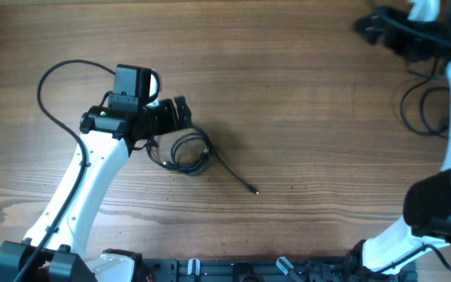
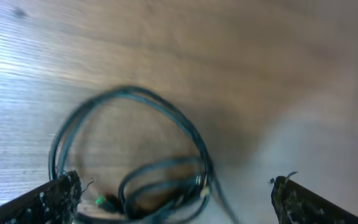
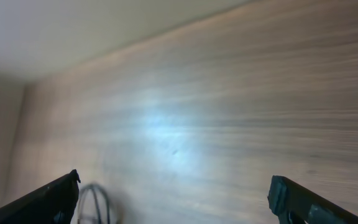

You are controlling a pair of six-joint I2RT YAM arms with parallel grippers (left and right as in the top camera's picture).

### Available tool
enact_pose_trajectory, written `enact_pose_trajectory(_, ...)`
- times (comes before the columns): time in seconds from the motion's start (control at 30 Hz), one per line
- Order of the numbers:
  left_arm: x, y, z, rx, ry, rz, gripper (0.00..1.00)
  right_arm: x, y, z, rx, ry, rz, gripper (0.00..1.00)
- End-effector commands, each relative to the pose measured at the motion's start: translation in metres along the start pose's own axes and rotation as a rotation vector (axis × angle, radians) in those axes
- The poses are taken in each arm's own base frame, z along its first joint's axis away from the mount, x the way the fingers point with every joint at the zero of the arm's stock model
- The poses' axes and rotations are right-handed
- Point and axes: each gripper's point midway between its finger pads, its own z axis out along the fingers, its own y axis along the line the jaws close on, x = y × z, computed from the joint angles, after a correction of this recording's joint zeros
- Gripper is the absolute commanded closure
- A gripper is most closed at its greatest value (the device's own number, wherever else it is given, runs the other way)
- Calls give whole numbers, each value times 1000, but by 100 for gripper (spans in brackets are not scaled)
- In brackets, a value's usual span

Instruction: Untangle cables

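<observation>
The black coil (image 2: 185,123) will come along in a tangle when I lift, because the strands of cable cross and bunch (image 2: 202,186) where the small loops meet the big loop.
One cable (image 1: 186,151) lies as a small black coil on the wooden table, left of centre, with one loose strand running right to a plug end (image 1: 254,190). My left gripper (image 1: 180,113) hovers just above and behind the coil. In the left wrist view the coil (image 2: 129,149) fills the space between the spread fingers of the left gripper (image 2: 176,200), which is open and holds nothing. My right gripper (image 1: 368,25) is at the far right back corner, far from the coil. In the right wrist view it (image 3: 176,205) is open and empty over bare wood.
A second black cable lies looped on the table beside the right arm at the right edge. An arm wire (image 1: 53,78) arcs behind the left arm. The second black cable's blurred loop (image 3: 95,202) shows by the right gripper's left finger. A black rail (image 1: 233,270) runs along the table's front edge.
</observation>
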Motion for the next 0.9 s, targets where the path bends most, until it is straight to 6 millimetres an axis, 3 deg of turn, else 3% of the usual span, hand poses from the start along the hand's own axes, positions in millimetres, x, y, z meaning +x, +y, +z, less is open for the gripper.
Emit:
enact_pose_trajectory(0.0, 25, -3, 10, 55, 114, 240, 1, 13, 14, 23, 24, 57, -79, 0)
enact_pose_trajectory(0.13, 39, 8, 33, 39, 174, 320, 1, 20, 24, 31, 39, 82, -105, 0)
enact_pose_trajectory(0.3, 40, 16, 63, 28, 200, 320, 4, 22, 26, 32, 36, 89, -107, 0)
enact_pose_trajectory(0.33, 40, 16, 69, 28, 203, 320, 9, 22, 26, 32, 36, 90, -106, 0)
enact_pose_trajectory(0.37, 40, 17, 74, 28, 208, 319, 21, 22, 26, 32, 37, 91, -105, 0)
enact_pose_trajectory(0.4, 41, 17, 78, 35, 215, 317, 41, 22, 26, 32, 37, 92, -105, 0)
enact_pose_trajectory(0.47, 45, 12, 87, 72, 236, 310, 50, 22, 25, 32, 44, 92, -104, 0)
enact_pose_trajectory(0.7, 62, 3, 101, 140, 304, 298, 48, 22, 23, 32, 52, 91, -105, 0)
enact_pose_trajectory(0.87, 64, 1, 101, 146, 311, 307, 55, 22, 23, 32, 52, 91, -105, 0)
